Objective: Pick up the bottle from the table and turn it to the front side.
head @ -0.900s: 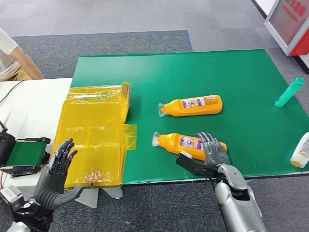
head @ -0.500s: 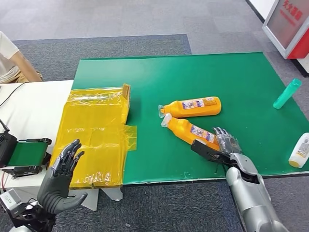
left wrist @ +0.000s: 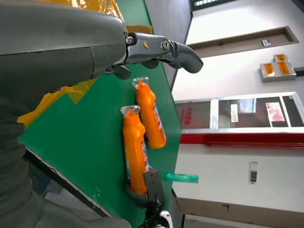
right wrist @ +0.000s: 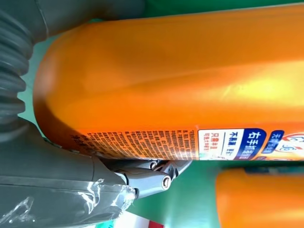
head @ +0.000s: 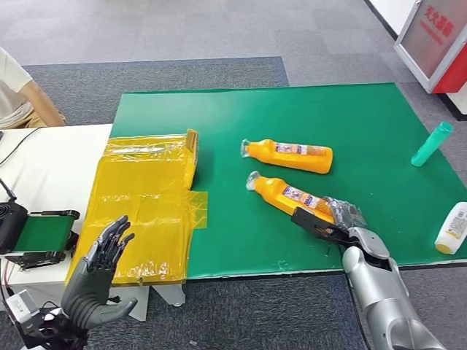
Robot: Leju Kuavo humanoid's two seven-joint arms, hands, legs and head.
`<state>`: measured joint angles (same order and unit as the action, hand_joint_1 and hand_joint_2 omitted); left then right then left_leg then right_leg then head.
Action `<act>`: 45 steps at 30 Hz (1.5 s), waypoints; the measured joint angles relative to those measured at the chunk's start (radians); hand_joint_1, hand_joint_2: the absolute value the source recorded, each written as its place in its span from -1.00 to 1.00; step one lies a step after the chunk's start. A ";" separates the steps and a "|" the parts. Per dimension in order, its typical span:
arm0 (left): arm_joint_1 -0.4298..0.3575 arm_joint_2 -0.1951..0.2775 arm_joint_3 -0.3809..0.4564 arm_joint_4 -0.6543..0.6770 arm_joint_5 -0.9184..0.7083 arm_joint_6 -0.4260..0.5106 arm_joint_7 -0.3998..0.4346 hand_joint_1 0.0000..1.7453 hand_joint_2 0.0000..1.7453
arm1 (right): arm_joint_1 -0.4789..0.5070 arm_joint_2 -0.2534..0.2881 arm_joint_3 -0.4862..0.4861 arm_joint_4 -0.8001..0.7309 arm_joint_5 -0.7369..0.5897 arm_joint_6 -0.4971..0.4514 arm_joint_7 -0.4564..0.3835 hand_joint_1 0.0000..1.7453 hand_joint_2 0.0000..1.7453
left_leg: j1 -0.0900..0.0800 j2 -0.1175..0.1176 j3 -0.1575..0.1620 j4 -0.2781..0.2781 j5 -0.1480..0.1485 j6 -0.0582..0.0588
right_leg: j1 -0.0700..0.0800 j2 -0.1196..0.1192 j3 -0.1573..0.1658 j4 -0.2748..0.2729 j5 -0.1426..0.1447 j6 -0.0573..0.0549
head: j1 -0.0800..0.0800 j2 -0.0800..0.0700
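Note:
A narrow printed panel is facing up on the bottle, so I expect the nearer orange bottle to show a broad blue front label when I flip it over.
Two orange bottles lie on the green mat. The nearer bottle lies diagonally, its cap toward the far left, its label partly showing. My right hand grips it at the base end, thumb on the near side and fingers on the far side. Whether the bottle is off the mat I cannot tell. The farther bottle lies free just behind it. My left hand hovers with fingers spread and holds nothing, by the table's near left edge.
A cardboard box wrapped in yellow tape covers the mat's left end. A teal tube stands upright and a white bottle lies at the far right. A white table with a small green-belted device adjoins on the left, a person behind it.
My right hand closed on the nearer bottle's base and swung it to the right, so the bottle turned from parallel with the table edge to diagonal. The farther bottle turned slightly.

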<state>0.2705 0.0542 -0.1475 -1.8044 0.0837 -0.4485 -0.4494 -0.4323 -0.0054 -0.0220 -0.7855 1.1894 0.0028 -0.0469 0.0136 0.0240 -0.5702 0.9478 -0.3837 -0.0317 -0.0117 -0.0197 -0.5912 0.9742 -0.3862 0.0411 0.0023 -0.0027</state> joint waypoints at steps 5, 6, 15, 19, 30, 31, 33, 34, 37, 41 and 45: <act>0.002 0.003 0.000 0.000 0.001 0.000 0.000 -1.00 1.00 | 0.002 0.002 -0.010 0.000 -0.022 0.003 -0.028 1.00 1.00 | 0.000 0.000 0.000 0.000 -0.001 -0.001 | 0.000 0.000 0.002 0.000 0.001 0.002 | 0.000 0.000; 0.002 0.004 0.000 0.000 0.001 0.000 0.000 -1.00 1.00 | 0.003 0.003 -0.011 0.000 -0.027 0.004 -0.031 1.00 1.00 | 0.000 0.000 0.000 0.000 -0.001 -0.001 | 0.000 0.000 0.002 0.000 0.001 0.002 | 0.000 0.000; 0.007 0.004 0.000 0.000 0.016 0.002 0.010 -1.00 1.00 | 0.036 0.022 -0.038 -0.041 -0.169 0.030 -0.113 1.00 1.00 | 0.001 0.000 0.000 0.000 -0.002 -0.002 | 0.000 0.000 0.002 0.000 -0.001 0.002 | 0.000 0.000; 0.011 0.004 0.000 0.000 0.029 0.008 0.015 -1.00 1.00 | 0.103 0.059 -0.051 -0.132 -0.416 0.141 -0.196 1.00 1.00 | 0.001 0.000 -0.002 0.000 -0.003 -0.002 | 0.000 0.000 0.000 0.001 -0.002 0.002 | 0.000 0.000; -0.007 -0.041 0.039 0.000 0.128 0.019 0.100 -1.00 1.00 | 0.278 0.136 0.058 -0.399 -0.869 0.275 -0.241 1.00 1.00 | 0.000 -0.001 -0.014 0.000 -0.003 -0.003 | 0.000 -0.001 -0.010 0.002 -0.004 0.002 | 0.000 0.000; -0.010 -0.047 0.043 0.000 0.130 0.021 0.106 -1.00 1.00 | 0.285 0.139 0.068 -0.415 -0.876 0.275 -0.241 1.00 1.00 | 0.000 -0.001 -0.014 0.000 -0.003 -0.003 | 0.000 -0.001 -0.011 0.002 -0.004 0.003 | 0.000 0.000; -0.016 -0.059 0.053 0.000 0.139 0.031 0.125 -1.00 1.00 | 0.296 0.143 0.087 -0.440 -0.887 0.276 -0.248 1.00 1.00 | 0.000 -0.001 -0.015 0.000 -0.003 -0.003 | 0.000 -0.001 -0.011 0.002 -0.004 0.003 | 0.000 0.000; -0.021 -0.067 0.059 0.001 0.152 0.039 0.142 -1.00 1.00 | 0.302 0.145 0.098 -0.454 -0.893 0.275 -0.255 1.00 1.00 | 0.000 -0.001 -0.015 0.000 -0.003 -0.003 | 0.000 -0.001 -0.012 0.002 -0.004 0.003 | 0.000 0.000; -0.054 -0.102 0.081 0.008 0.226 0.063 0.213 -1.00 1.00 | 0.324 0.155 0.147 -0.496 -0.918 0.270 -0.289 1.00 1.00 | 0.001 -0.001 -0.016 0.000 -0.003 -0.003 | 0.000 -0.001 -0.013 0.002 -0.004 0.003 | 0.000 0.000; -0.125 -0.155 0.100 0.038 0.355 0.097 0.310 -1.00 1.00 | 0.349 0.166 0.238 -0.546 -0.916 0.226 -0.347 1.00 1.00 | 0.001 -0.001 -0.016 0.000 -0.003 -0.003 | 0.001 -0.001 -0.013 0.002 -0.004 0.003 | 0.000 0.000; -0.183 -0.179 0.101 0.095 0.530 0.090 0.385 -1.00 1.00 | 0.361 0.167 0.325 -0.569 -0.879 0.174 -0.382 1.00 1.00 | 0.000 -0.001 -0.016 0.000 -0.003 -0.003 | 0.000 0.000 -0.013 0.002 -0.004 0.003 | 0.000 0.000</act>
<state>0.0870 -0.1247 -0.0464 -1.7093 0.6133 -0.3582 -0.0644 -0.0715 0.1614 0.3030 -1.3540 0.3104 0.1769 -0.4289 0.0140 0.0232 -0.5864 0.9480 -0.3867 -0.0351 -0.0113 -0.0200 -0.6046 0.9766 -0.3904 0.0438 0.0021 -0.0027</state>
